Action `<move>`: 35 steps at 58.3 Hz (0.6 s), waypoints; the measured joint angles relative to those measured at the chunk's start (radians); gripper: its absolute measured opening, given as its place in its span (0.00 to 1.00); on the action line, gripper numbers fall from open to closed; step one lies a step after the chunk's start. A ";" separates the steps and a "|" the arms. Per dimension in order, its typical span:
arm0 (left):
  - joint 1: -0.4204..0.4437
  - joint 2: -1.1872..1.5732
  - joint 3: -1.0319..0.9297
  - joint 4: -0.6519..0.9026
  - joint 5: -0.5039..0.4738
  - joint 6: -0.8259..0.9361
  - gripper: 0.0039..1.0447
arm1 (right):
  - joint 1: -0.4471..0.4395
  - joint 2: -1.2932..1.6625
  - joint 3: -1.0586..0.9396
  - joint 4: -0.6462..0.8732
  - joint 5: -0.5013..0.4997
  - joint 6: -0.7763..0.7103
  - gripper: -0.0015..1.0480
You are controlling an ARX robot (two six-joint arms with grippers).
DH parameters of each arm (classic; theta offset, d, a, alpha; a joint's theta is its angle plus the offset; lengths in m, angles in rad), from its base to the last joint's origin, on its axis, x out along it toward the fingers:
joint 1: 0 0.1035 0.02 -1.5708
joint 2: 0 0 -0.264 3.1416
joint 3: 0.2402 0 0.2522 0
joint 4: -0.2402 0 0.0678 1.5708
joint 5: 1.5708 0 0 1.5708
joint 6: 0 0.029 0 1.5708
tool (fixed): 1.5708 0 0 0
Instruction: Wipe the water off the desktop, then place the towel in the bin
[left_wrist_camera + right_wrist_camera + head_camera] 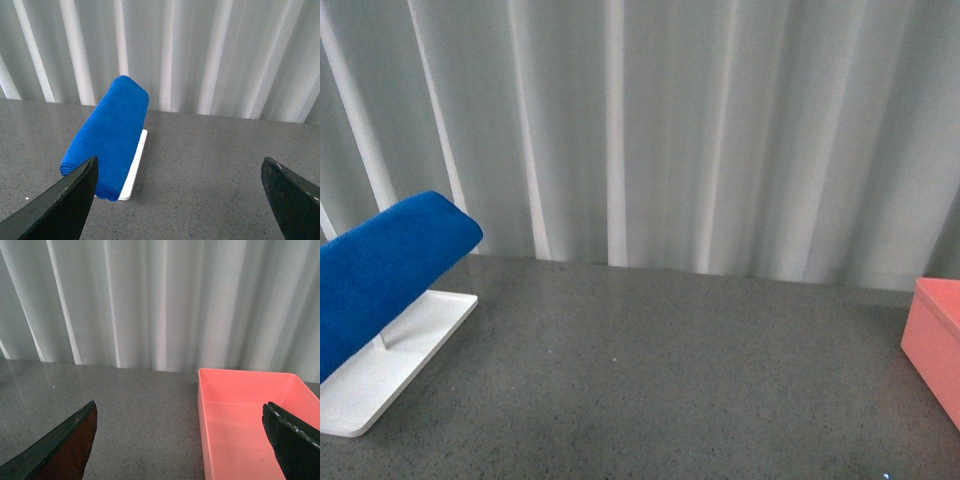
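My gripper will lift while the blue towel's lower edge (109, 137) hangs loose (132, 152) over the white base plate, so the towel will come free and the rack will stay standing.
The blue fluffy towel (380, 270) hangs folded over a rack on a white base plate (390, 360) at the far left of the dark grey speckled desktop (650, 370). It also shows in the left wrist view (112, 132). The salmon-pink bin (938, 340) stands at the right edge; in the right wrist view the bin (250, 425) is empty. My left gripper (180, 172) is open above the desktop, right of the towel. My right gripper (180, 415) is open, over the bin's left wall. Neither arm shows in the front view. No water is visible.
A pale pleated curtain (670, 130) closes off the back of the desktop. The white base plate (135, 167) lies under the towel in the left wrist view. Grey desktop (125, 410) lies left of the bin.
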State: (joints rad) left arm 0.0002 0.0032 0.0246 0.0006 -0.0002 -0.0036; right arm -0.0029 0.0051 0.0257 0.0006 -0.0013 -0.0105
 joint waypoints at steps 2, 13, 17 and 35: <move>0.000 0.000 0.000 0.000 0.000 0.000 0.94 | 0.000 0.000 0.000 0.000 0.000 0.000 0.93; 0.018 0.433 0.175 -0.121 0.279 -0.143 0.94 | 0.000 -0.002 0.000 0.000 -0.002 0.000 0.93; 0.011 0.656 0.261 0.035 0.258 -0.148 0.94 | 0.001 -0.002 0.000 0.000 -0.001 0.000 0.93; 0.025 1.497 0.840 0.113 0.233 -0.062 0.94 | 0.001 -0.002 0.000 0.000 -0.002 0.000 0.93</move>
State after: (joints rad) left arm 0.0250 1.5002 0.8646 0.1139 0.2329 -0.0654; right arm -0.0021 0.0036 0.0257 0.0006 -0.0029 -0.0105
